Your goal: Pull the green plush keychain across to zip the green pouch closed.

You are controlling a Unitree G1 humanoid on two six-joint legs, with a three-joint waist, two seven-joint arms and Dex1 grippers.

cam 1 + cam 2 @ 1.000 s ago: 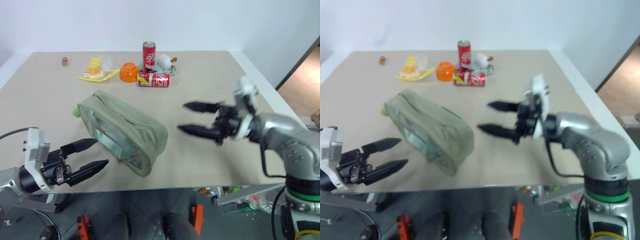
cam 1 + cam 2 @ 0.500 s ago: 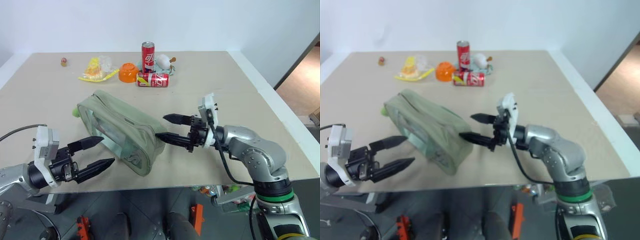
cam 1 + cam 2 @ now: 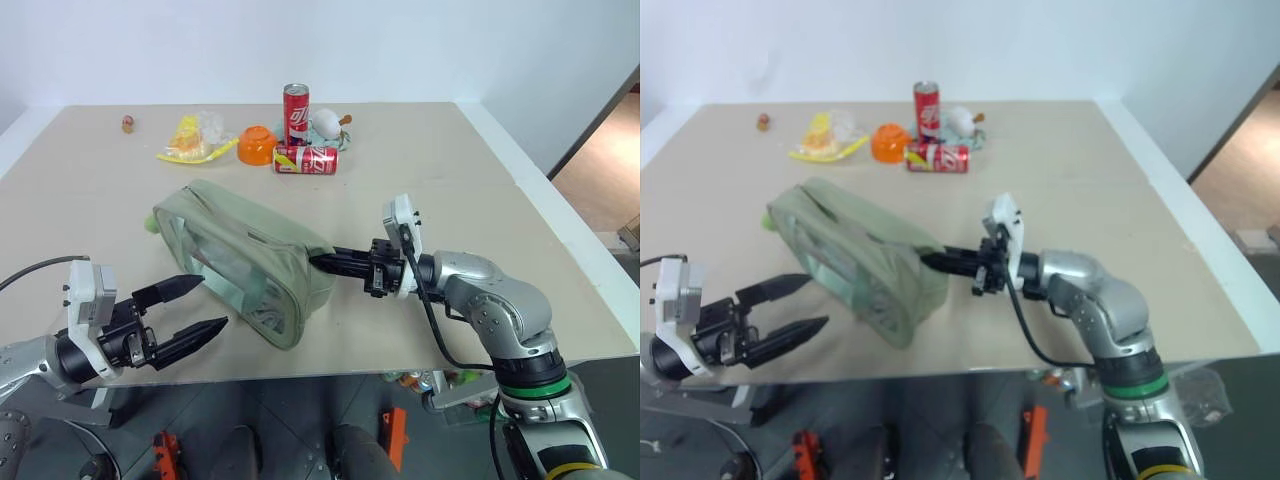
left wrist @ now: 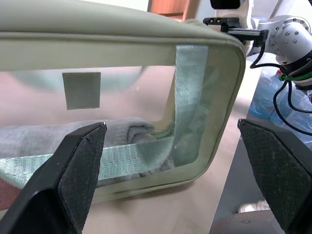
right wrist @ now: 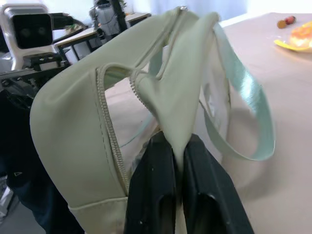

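Observation:
The green plush keychain [image 3: 152, 224] dangles beyond the pouch's far end [image 3: 172, 208], so I expect it to flop over onto the pouch's top as I pull it across.
The green pouch [image 3: 245, 250] lies slantwise on the table, clear window facing the front edge. A bit of the green plush keychain [image 3: 149, 223] peeks out behind its far left end. My right gripper [image 3: 322, 263] is shut on a fold of fabric at the pouch's right end. The right wrist view shows the fingers [image 5: 156, 190] pinching that fold beside the zipper [image 5: 109, 131]. My left gripper [image 3: 215, 301] hangs open at the front left, just short of the pouch. In its wrist view the window side [image 4: 122, 97] lies ahead of the spread fingers.
At the back of the table stand a red can [image 3: 297, 115], a second can lying down [image 3: 306, 159], an orange bowl [image 3: 258, 144], a yellow packet [image 3: 190, 138] and a white object [image 3: 327, 122]. The table's front edge [image 3: 400, 368] runs just below both grippers.
My right gripper came in leftward and down to the pouch's right end, then shut on its fabric, lifting that corner slightly. The left gripper stayed put and open.

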